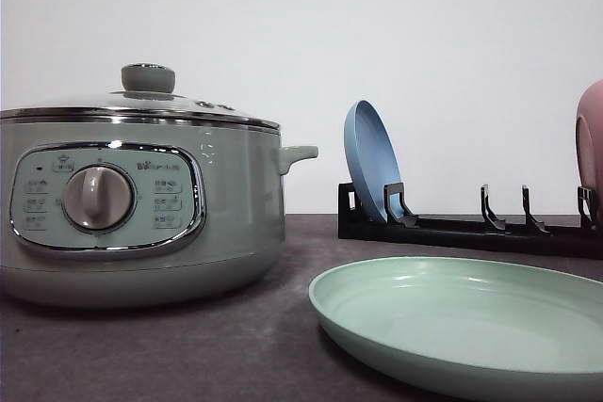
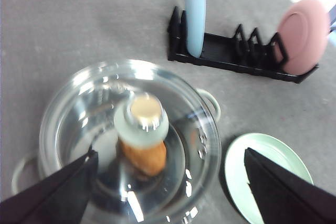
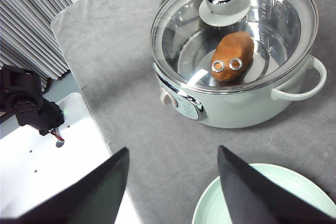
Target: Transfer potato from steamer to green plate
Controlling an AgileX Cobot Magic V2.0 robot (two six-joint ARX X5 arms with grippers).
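Observation:
I expect the glass lid [image 1: 85, 102] to come off whole when I lift its knob, leaving the steamer standing, as a plain metal rim [image 1: 221, 120] sits atop the steamer.
The sage-green steamer [image 1: 141, 204] stands on the left of the grey table with its glass lid [image 3: 236, 19] on. Through the lid I see the orange-brown potato [image 3: 232, 55] lying inside, partly hidden under the lid knob [image 2: 142, 116] in the left wrist view, where the potato [image 2: 147, 157] shows below it. The green plate [image 1: 471, 327] lies empty to the right of the steamer. My left gripper [image 2: 168, 187] hangs open above the lid, fingers [image 2: 58, 190] wide apart. My right gripper [image 3: 170, 187] is open above the table between steamer and plate [image 3: 273, 198].
A black dish rack [image 1: 471, 228] stands behind the plate, holding an upright blue plate [image 1: 372, 162] and a pink dish [image 2: 304, 35]. The table's edge and a white base with a black arm mount [image 3: 26, 103] lie beside the steamer.

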